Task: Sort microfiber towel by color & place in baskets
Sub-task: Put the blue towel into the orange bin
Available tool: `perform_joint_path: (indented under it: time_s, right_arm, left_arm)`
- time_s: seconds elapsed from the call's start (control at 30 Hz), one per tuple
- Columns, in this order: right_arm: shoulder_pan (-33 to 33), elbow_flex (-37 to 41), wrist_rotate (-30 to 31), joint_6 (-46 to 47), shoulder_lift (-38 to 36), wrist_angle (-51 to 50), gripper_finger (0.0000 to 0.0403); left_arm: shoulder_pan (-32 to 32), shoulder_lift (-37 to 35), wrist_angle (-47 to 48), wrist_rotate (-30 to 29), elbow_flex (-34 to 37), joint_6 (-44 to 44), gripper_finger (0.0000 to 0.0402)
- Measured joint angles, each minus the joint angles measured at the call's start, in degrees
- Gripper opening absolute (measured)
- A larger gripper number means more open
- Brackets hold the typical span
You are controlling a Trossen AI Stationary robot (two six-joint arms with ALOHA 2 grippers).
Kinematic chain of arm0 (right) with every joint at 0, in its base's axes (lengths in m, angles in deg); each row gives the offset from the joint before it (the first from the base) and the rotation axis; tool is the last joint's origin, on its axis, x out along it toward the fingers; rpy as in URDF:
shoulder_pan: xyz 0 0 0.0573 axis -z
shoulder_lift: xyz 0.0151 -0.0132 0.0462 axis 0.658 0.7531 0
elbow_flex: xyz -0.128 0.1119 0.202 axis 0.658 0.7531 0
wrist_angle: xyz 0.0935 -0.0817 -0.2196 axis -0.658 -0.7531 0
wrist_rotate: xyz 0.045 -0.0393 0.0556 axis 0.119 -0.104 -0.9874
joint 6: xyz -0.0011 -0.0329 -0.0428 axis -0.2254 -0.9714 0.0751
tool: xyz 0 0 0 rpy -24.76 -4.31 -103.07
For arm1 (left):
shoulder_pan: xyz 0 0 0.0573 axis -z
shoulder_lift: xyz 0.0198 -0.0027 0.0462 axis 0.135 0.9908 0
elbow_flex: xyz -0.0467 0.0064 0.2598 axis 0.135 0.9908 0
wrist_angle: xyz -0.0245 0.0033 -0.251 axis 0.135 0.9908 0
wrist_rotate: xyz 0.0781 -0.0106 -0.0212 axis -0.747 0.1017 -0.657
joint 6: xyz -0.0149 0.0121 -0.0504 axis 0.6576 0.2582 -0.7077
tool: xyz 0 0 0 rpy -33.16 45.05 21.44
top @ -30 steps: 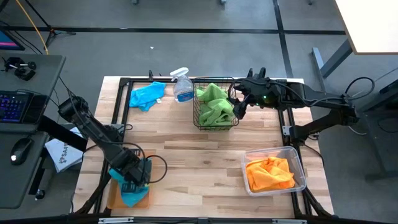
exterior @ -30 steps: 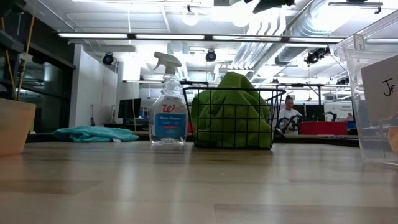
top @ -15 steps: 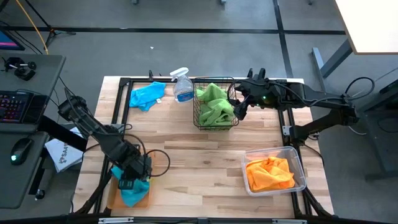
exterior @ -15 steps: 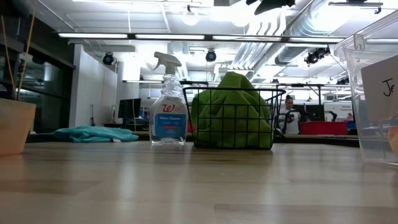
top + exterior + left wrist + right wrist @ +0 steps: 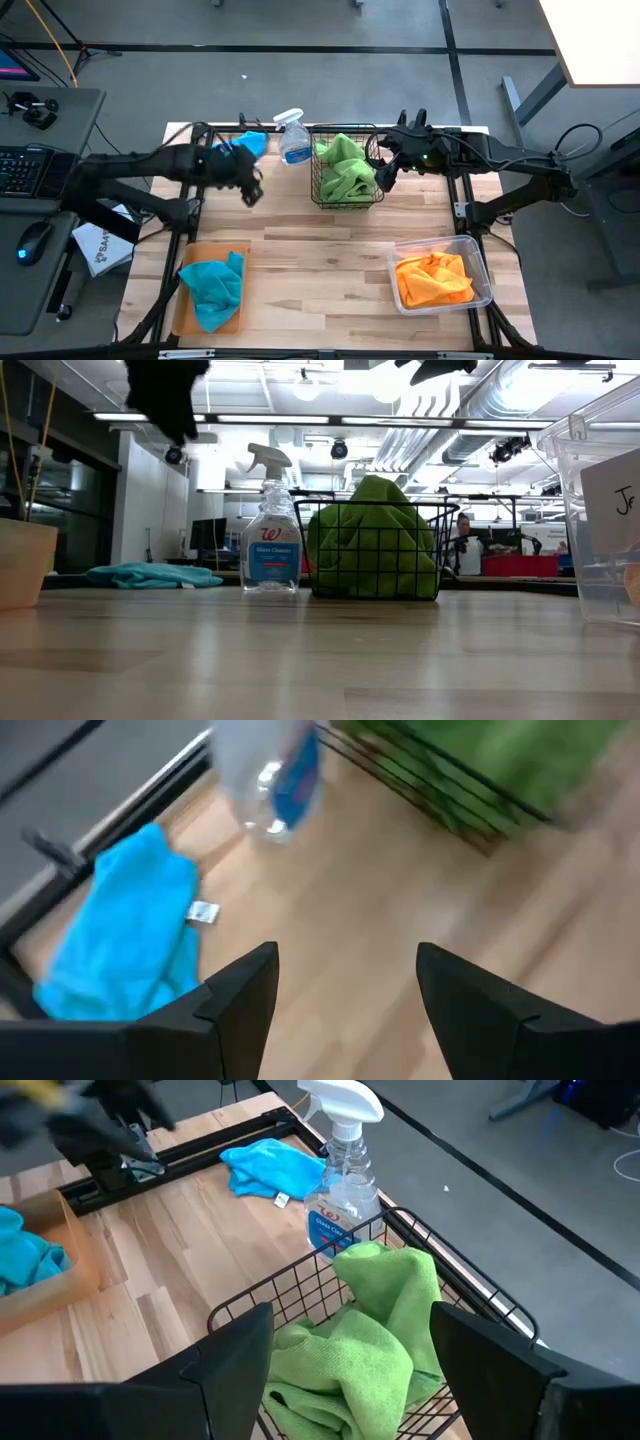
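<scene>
My left gripper should now move across with its fingers open until they close on the towel's middle (image 5: 249, 144), because the far turquoise towel (image 5: 259, 141) is clear of the spray bottle.
One turquoise towel (image 5: 212, 285) lies bunched in the orange-brown tray (image 5: 183, 318) at the near left. A second turquoise towel (image 5: 120, 940) lies flat on the table at the far left. My left gripper (image 5: 248, 188) hangs open in the air just beside it, with nothing between its fingers. Green towels (image 5: 370, 1340) fill the black wire basket (image 5: 318, 192) at the far middle. My right gripper (image 5: 385, 172) stands open above that basket's right rim. Orange towels (image 5: 432, 277) lie in the clear bin (image 5: 480, 262) at the near right.
A clear spray bottle (image 5: 292, 138) with a blue label stands upright between the far turquoise towel and the wire basket. Bare wood stretches across the table's middle and near side between tray and bin. A black frame rail runs along the far edge.
My left gripper has let go of the turquoise towel in the tray. It has risen and swung quickly toward the far edge, up to the second turquoise towel. The released towel stays bunched in the tray. My right arm has kept still.
</scene>
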Motion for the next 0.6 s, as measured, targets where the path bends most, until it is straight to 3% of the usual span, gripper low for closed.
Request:
perform_joint_path:
  time_s: [0.13, 0.27, 0.6]
  right_arm:
    - [0.0, 0.0, 0.0, 0.0, 0.0, 0.3, 0.0268]
    - [0.0, 0.0, 0.1, 1.5, 0.0, 0.9, 0.0268]
    - [0.0, 0.0, 1.1, 6.4, 0.0, 0.9, 0.0268]
  left_arm:
    - [-14.6, -6.5, -14.9, 3.8, 13.9, -3.9, 0.0225]
    - [-26.4, -5.7, -22.3, 9.1, 21.6, -5.9, 0.0225]
    - [-44.0, 7.9, -26.7, 6.4, 23.5, 2.4, 0.0225]
